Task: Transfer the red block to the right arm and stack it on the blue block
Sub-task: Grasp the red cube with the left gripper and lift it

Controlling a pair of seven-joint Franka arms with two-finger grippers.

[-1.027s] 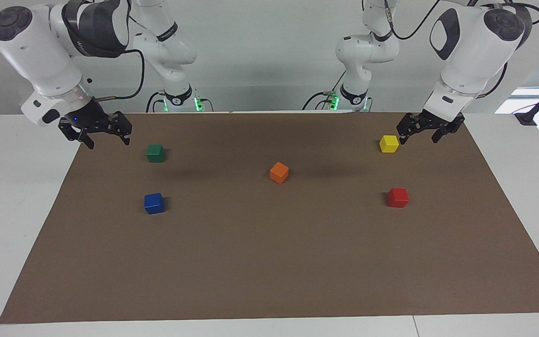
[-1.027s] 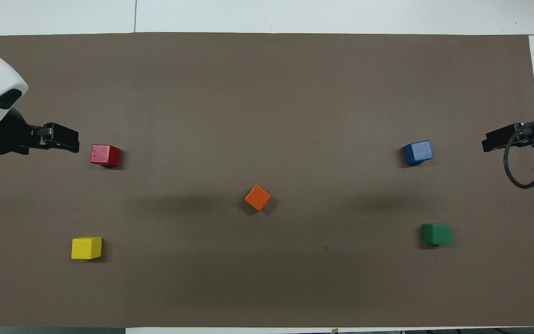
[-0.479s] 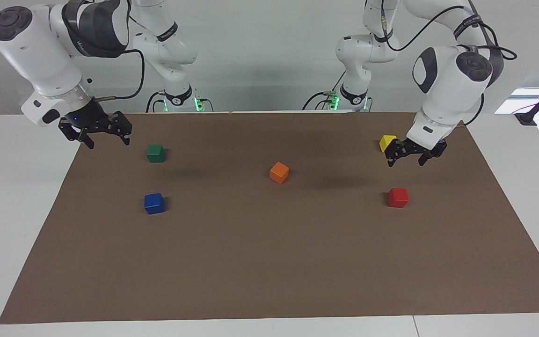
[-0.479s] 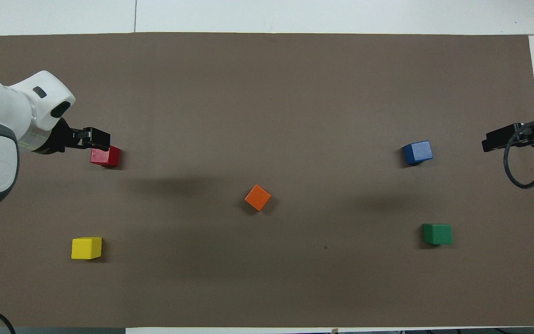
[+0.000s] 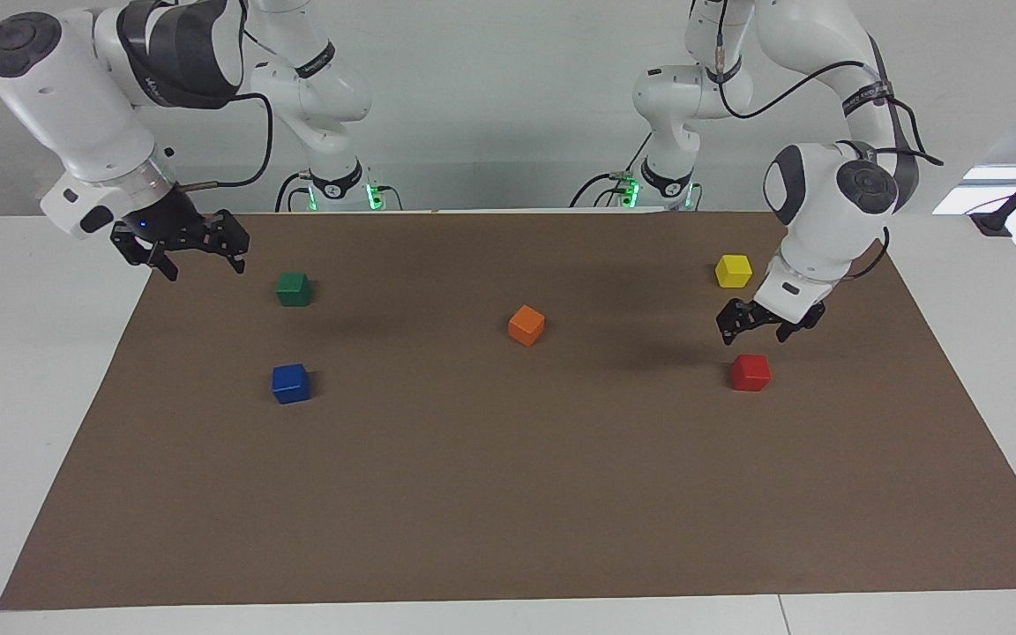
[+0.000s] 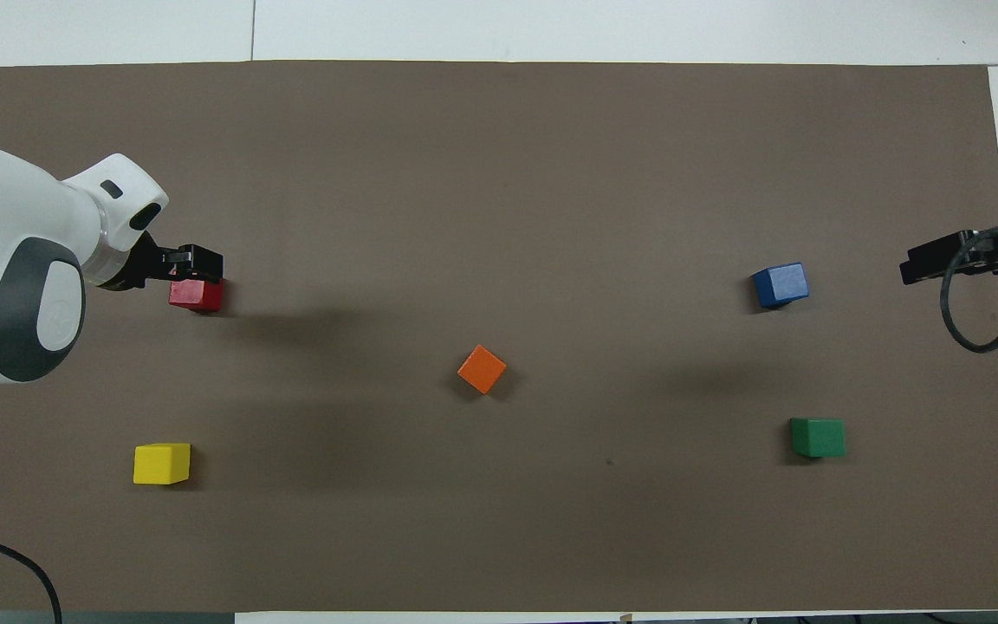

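Opposite sides of the free-standing red block (image 5: pixel 750 371) are in line with my left gripper's open fingers, so I keep lowering them until they are on either side of it (image 5: pixel 750 379), and then close them.
The red block (image 5: pixel 750 372) (image 6: pixel 197 295) lies on the brown mat toward the left arm's end of the table. My left gripper (image 5: pixel 759 324) (image 6: pixel 193 263) is open and hangs in the air just over the red block, not touching it. The blue block (image 5: pixel 290 384) (image 6: pixel 780 285) lies toward the right arm's end. My right gripper (image 5: pixel 199 254) (image 6: pixel 928 263) is open and waits above the mat's edge, off to the side of the blue block.
A green cube (image 5: pixel 293 288) (image 6: pixel 818 437) lies nearer to the robots than the blue block. An orange cube (image 5: pixel 526 324) (image 6: pixel 482 369) lies mid-mat. A yellow cube (image 5: pixel 733 270) (image 6: pixel 162 463) lies nearer to the robots than the red block. The brown mat (image 5: pixel 508 494) covers most of the table.
My left arm has lowered until its gripper is over the red block. The right arm has not moved.
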